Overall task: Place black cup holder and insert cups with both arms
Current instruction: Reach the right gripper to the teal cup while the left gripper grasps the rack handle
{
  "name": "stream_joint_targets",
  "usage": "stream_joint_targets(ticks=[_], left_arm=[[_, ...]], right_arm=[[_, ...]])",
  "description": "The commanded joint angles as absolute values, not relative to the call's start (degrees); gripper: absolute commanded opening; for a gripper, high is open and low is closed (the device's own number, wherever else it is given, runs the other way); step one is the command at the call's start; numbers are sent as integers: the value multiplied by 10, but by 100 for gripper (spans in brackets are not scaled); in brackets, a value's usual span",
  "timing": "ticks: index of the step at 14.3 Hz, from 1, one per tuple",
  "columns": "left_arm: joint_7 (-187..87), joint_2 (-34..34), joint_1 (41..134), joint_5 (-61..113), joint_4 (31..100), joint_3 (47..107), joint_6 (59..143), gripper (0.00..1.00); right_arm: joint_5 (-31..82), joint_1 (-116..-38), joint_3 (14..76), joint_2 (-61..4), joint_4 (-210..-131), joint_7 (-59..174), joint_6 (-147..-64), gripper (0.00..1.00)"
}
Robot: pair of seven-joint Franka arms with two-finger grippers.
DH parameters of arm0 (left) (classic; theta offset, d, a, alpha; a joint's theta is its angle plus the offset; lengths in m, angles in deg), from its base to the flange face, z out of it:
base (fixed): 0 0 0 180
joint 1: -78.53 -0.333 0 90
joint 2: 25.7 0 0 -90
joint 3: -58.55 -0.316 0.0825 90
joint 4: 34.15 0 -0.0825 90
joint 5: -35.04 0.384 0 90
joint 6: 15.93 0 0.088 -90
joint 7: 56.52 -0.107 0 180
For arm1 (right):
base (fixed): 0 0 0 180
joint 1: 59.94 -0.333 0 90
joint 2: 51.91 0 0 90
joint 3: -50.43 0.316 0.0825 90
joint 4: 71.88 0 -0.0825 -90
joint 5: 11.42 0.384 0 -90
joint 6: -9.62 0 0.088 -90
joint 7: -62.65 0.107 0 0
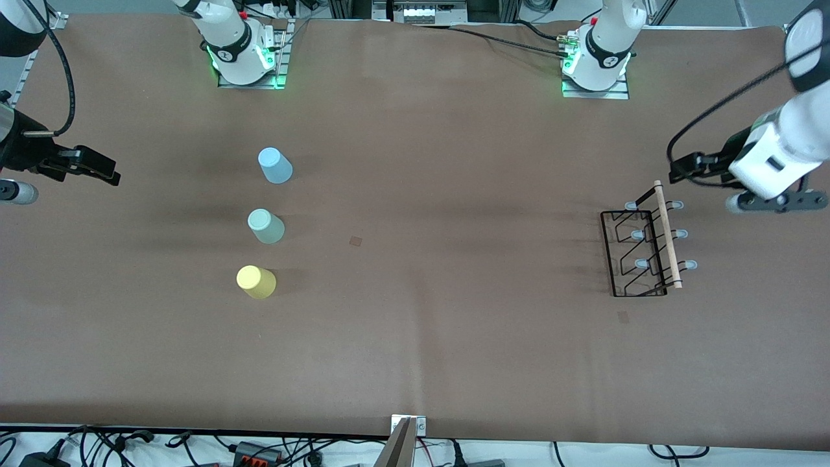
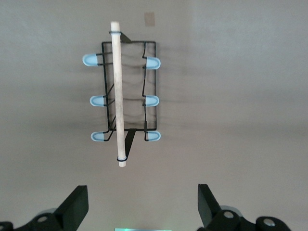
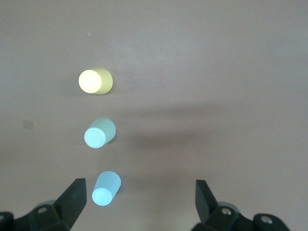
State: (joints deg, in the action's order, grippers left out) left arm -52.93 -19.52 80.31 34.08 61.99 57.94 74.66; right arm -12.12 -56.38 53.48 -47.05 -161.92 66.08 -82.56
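Black wire loops (image 2: 122, 159) grip the ends of the wooden rod, so the black cup holder (image 1: 636, 255) will come along in one piece when the robot lifts the rod.
The black cup holder (image 1: 639, 250) stands on the brown table toward the left arm's end, its wooden rod (image 1: 668, 235) on top; it also shows in the left wrist view (image 2: 126, 91). Three cups stand upside down in a row toward the right arm's end: light blue (image 1: 275, 165) (image 3: 107, 187), grey-green (image 1: 266, 226) (image 3: 100, 133), and yellow (image 1: 256, 282) (image 3: 95, 81) nearest the front camera. My left gripper (image 1: 684, 168) (image 2: 143, 202) is open and empty, in the air beside the rack. My right gripper (image 1: 104, 172) (image 3: 139, 199) is open and empty, well apart from the cups.
Two small tape marks lie on the table, one mid-table (image 1: 356, 241) and one just in front of the rack (image 1: 623, 316). The arm bases (image 1: 243, 55) (image 1: 596, 61) stand along the table's back edge. Cables and a metal bracket (image 1: 405, 441) line the front edge.
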Motion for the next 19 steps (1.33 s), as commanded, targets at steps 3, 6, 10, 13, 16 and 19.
stream_joint_targets(ticks=[3,6,10,13,16,19], left_arm=[[-547,-122,799,358,598,578,785,100],[-553,-111,799,359,606,578,849,100],[-565,-111,798,394,678,578,983,100],[-591,-111,779,399,722,578,1045,99],[-592,-112,775,399,757,578,1072,80],[-592,-109,770,399,775,578,1075,60]], right_arm=[[-111,-560,537,-475,-1621,652,-826,100],[-112,-566,543,-474,-1660,650,-827,100],[-111,-588,556,-467,-1764,652,-942,100],[-110,-591,568,-467,-1848,662,-1059,100],[-109,-597,573,-466,-1868,693,-1073,100],[-109,-610,573,-453,-1891,695,-1110,100]])
